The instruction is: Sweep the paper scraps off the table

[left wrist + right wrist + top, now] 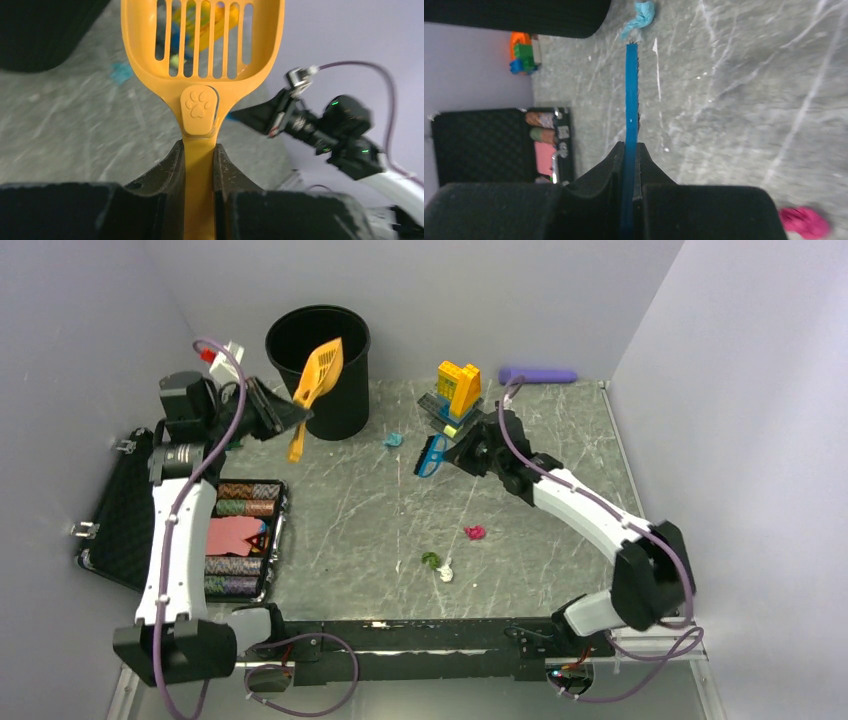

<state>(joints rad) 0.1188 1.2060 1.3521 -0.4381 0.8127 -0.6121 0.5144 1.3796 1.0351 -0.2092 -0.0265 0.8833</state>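
Observation:
Next, my right gripper sweeps the teal, green and white scraps toward the magenta scrap [475, 533] before scooping, because the teal scrap [393, 440] lies far from the magenta scrap.
Paper scraps lie on the grey-green marble table [560, 440]: a teal one [393, 440], a magenta one [475, 533], and a green one [430, 560] next to a white one [445, 573]. My left gripper [285, 420] is shut on the handle of the orange slotted scoop [322, 368], whose head is tilted up over the black bin. The left wrist view shows the scoop [202, 45] between the fingers [170, 170]. My right gripper [458, 452] is shut on a thin blue brush [432, 455] just right of the teal scrap. In the right wrist view the brush [631, 100] points at the teal scrap [640, 15], with the magenta scrap [804, 222] at lower right.
A black bin [325, 410] stands at the back left. A yellow-and-blue toy brick build [458, 388] and a purple bar [538, 375] sit at the back. An open black foam-lined case [120, 530] with rolls lies at the left. Pale walls enclose the table.

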